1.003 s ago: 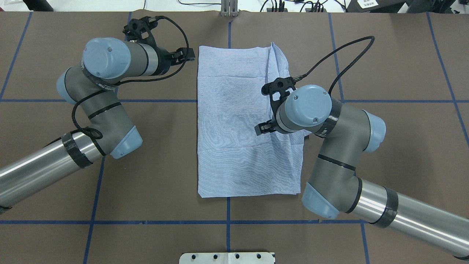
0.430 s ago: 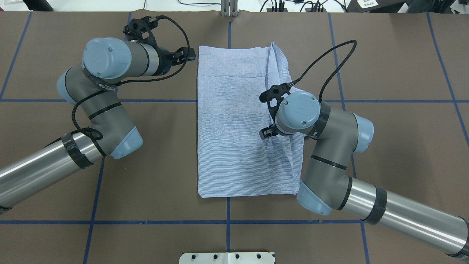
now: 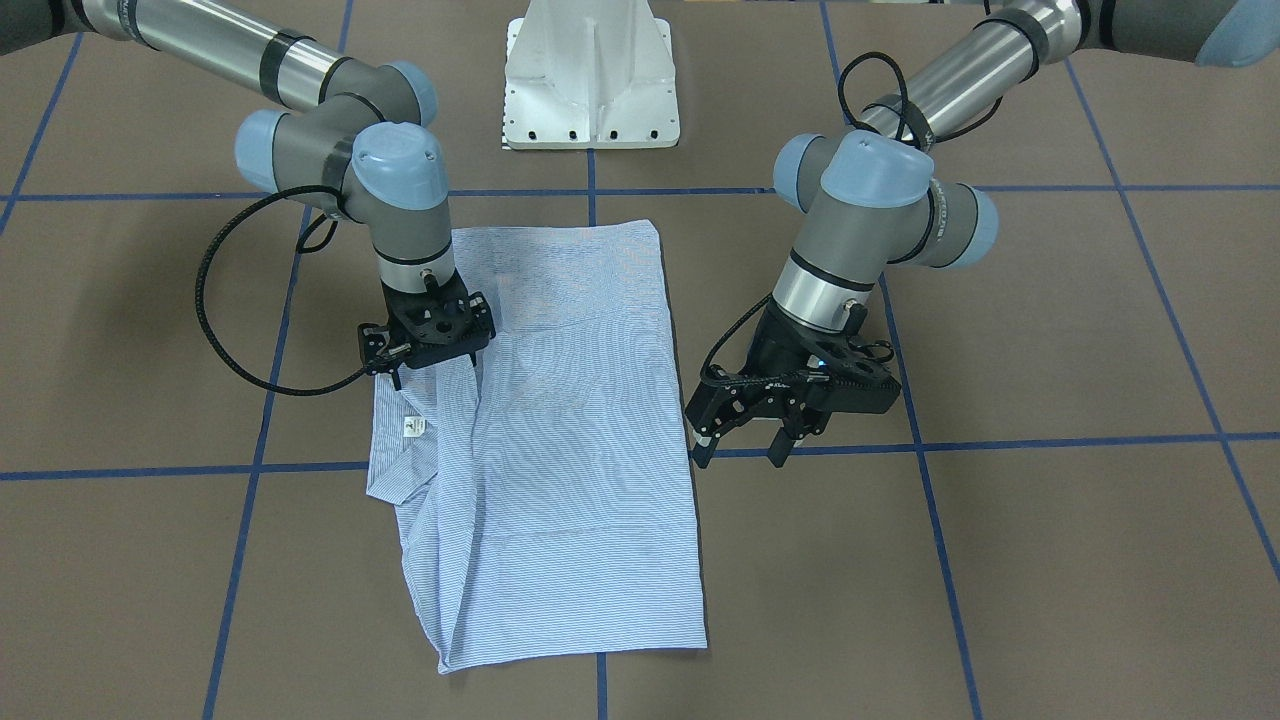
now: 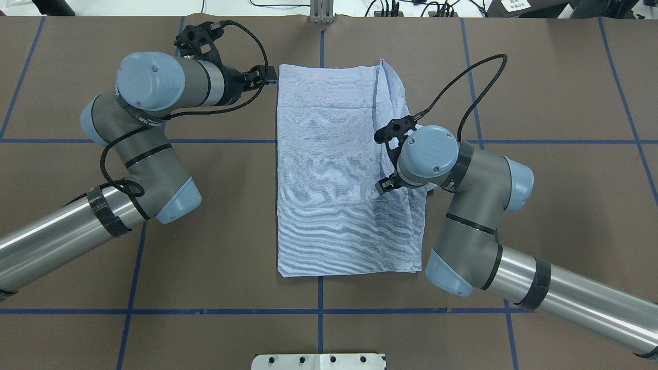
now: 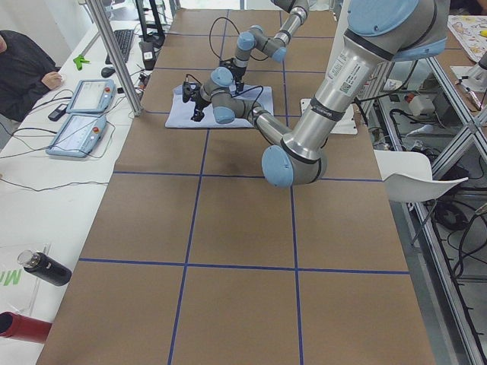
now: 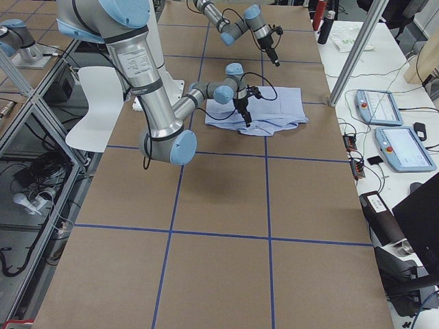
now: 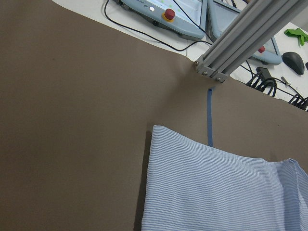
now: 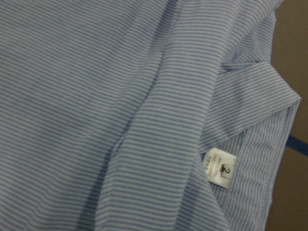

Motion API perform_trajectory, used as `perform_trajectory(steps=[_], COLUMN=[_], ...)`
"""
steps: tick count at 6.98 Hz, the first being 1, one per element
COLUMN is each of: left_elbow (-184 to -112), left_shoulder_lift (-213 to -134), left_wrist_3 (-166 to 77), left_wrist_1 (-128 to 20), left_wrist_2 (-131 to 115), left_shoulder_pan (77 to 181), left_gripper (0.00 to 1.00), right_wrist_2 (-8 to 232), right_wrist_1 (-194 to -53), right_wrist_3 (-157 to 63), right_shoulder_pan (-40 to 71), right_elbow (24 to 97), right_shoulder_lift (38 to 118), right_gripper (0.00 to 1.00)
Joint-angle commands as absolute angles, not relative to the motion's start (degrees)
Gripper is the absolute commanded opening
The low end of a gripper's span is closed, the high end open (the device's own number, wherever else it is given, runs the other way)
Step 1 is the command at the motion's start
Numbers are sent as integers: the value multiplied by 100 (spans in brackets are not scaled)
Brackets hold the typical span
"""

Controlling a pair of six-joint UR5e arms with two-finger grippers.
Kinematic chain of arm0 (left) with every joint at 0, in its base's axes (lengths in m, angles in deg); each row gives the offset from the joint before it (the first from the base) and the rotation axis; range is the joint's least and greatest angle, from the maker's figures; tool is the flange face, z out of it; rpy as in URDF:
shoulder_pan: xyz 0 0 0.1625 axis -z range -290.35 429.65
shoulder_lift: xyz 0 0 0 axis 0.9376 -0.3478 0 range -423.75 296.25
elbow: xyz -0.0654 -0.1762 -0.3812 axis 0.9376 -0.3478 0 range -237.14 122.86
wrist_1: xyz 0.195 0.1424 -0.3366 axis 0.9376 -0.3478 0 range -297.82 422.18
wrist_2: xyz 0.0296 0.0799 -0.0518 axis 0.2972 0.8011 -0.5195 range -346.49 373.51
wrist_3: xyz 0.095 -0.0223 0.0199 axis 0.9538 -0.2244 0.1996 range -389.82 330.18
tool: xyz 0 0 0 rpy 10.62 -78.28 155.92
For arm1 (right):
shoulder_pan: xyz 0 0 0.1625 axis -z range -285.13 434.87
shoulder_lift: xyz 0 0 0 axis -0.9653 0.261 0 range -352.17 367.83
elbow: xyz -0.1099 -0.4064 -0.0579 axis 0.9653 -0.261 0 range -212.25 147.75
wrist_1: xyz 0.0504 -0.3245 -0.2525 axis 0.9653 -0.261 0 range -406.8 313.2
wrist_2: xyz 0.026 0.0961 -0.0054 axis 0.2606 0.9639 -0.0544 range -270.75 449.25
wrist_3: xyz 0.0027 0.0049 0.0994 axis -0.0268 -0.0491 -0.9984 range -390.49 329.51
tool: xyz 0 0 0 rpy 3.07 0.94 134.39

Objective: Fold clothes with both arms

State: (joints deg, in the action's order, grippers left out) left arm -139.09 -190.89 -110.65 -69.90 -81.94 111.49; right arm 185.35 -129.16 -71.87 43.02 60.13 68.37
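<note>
My right gripper is to spread the bunched fold [image 3: 459, 510] flat toward the brown cover [image 3: 342, 522] beside the shirt before folding, because the fold doubles in over the shirt's side.
The clothes are one light blue-and-white striped shirt [image 4: 334, 169], lying flat as a long folded rectangle on the brown table, with a bunched fold along its right side. Its collar and a white size label [image 8: 219, 168] show in the right wrist view. My right gripper [image 4: 381, 186] points straight down over that bunched fold near the label [image 3: 413, 426], its jaws apart and nothing lifted. My left gripper [image 3: 742, 452] hangs open just off the shirt's left edge, near the far corner [image 7: 156, 132], and holds nothing.
The white pedestal base [image 3: 590, 80] stands at the robot's side of the table. Blue tape lines grid the brown cover. Beyond the far edge are an aluminium post [image 7: 240, 38], teach pendants [image 5: 80, 114] and cables. A seated person [image 5: 23, 68] is at the side bench.
My right arm has drawn its gripper a little toward the shirt's right edge. The left gripper has crept slightly nearer the shirt's far left corner. The shirt lies as before.
</note>
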Motion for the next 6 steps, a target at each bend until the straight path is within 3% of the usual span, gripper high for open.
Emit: perform_trajectory(steps=[1,4,6], left_elbow=[-13940,-13975,-14359], left_shoulder_lift=[-19093,-19084,-19119], left_wrist_3=[-11199,-11314,-11306], left_wrist_1=[-6983,-6974,-6459], left_wrist_2=[-8194,-8194,-8194], left_shoulder_pan=[11122,11122,11113], left_gripper=[100,100,100], right_wrist_2=[18619,18892,19049], right_wrist_1=[-12915,-12880,-12880], right_wrist_3=[-6760,-6442,-6529], right_shoulder_pan=[3965,3681,3525], right_elbow=[6100,6591,6724], right_shoulder_lift=[7188,7900,7711], right_gripper=[100,100,100])
